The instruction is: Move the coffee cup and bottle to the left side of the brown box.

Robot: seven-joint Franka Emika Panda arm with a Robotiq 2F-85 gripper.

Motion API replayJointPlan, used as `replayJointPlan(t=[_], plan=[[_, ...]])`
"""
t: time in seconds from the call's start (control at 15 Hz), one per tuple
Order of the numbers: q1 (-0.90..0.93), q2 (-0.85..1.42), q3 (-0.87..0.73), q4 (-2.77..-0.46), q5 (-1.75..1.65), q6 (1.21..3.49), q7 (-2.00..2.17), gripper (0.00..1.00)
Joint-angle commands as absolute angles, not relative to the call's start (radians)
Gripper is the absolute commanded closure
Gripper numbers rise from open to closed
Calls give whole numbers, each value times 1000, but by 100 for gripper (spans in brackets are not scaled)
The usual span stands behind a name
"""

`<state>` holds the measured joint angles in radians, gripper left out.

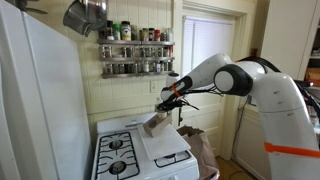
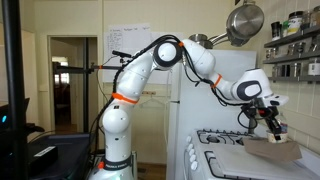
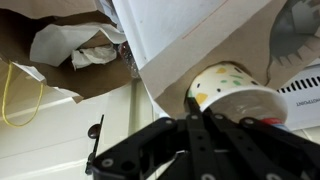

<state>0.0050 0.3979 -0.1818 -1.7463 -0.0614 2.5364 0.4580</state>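
Observation:
The brown box hangs tilted [image 2: 275,150] on the coffee cup, so next I pull the cup free and leave the box flat before I lower the cup into its open hole [image 3: 292,38].
My gripper [image 3: 192,118] is shut, and its fingertips meet at the rim of the coffee cup [image 3: 232,88], a white paper cup with yellow and green dots. Behind the cup lies the tan surface of the brown box [image 3: 185,55]. In both exterior views the gripper [image 1: 170,99] [image 2: 272,119] hangs just above the brown box [image 1: 155,123] [image 2: 270,150], which lies on the white stove top. The cup is small but plain to see there, at the gripper's fingertips. The bottle is out of view.
The white stove [image 1: 130,155] [image 2: 215,150] has burners beside the box. A brown paper bag of trash [image 3: 60,50] [image 1: 200,145] stands beside the stove. A spice rack [image 1: 135,50] and a hanging pot [image 1: 85,15] [image 2: 245,22] are on the wall above. A white fridge [image 1: 35,100] flanks the stove.

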Motion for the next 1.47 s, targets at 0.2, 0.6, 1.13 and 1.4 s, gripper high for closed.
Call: replayJointPlan(t=[0.2,0.6,1.13,1.4], plan=[[24,438,-197,-1774,-130,2576,443,99],[41,436,-207,-1780,-156,2655,464,99],[22,371,-202,-1767,-98,2649,456,99],[9,350,-189,-1747,-55,2628,446,99]])
